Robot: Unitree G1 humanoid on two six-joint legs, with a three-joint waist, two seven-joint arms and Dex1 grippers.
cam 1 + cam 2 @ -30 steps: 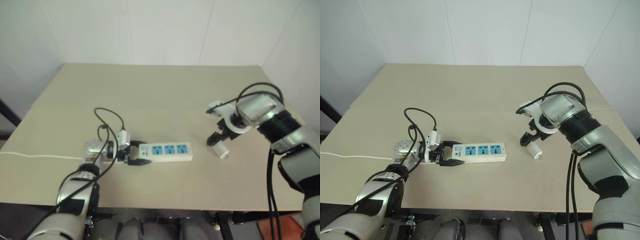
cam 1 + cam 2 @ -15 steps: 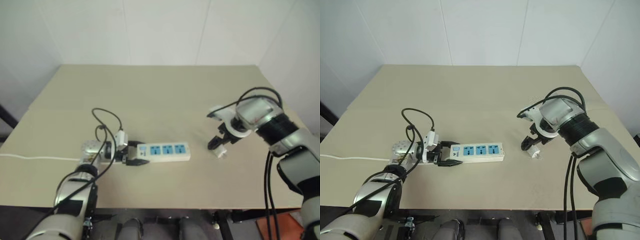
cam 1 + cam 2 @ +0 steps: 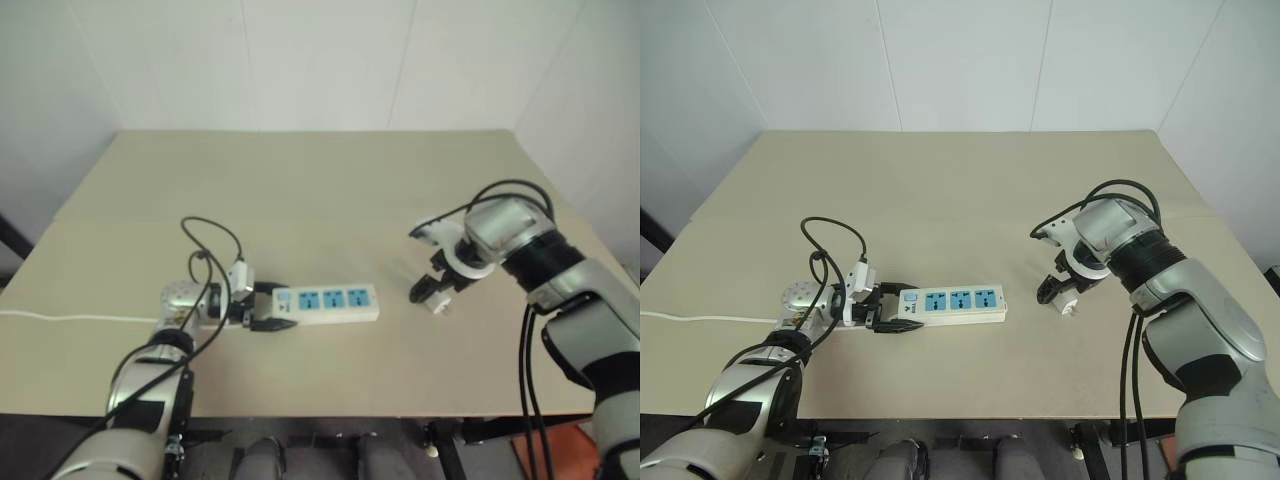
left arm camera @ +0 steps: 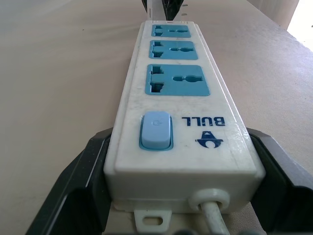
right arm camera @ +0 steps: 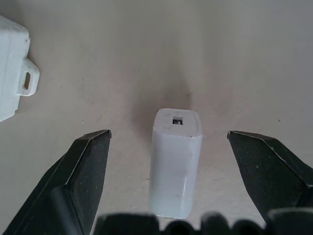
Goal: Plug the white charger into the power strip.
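A small port can be seen on the end of the white charger. The charger will stand upright with that end on top when I plug it in.
The power strip lies flat on the beige table, its three blue sockets facing up. My left gripper is shut on its switch end, with a black finger on each side of the strip. The white charger lies on its side to the strip's right, apart from it. My right gripper points steeply down over it and is open. In the right wrist view the charger sits between the spread fingers, touching neither.
A thin white cord runs from the strip's switch end to the table's left edge. Black cables loop above my left wrist. The strip's far end lies close to the charger. White walls stand behind the table.
My right gripper has tilted a little further over the charger. The left gripper and the strip have kept still. The whole picture has shifted slightly.
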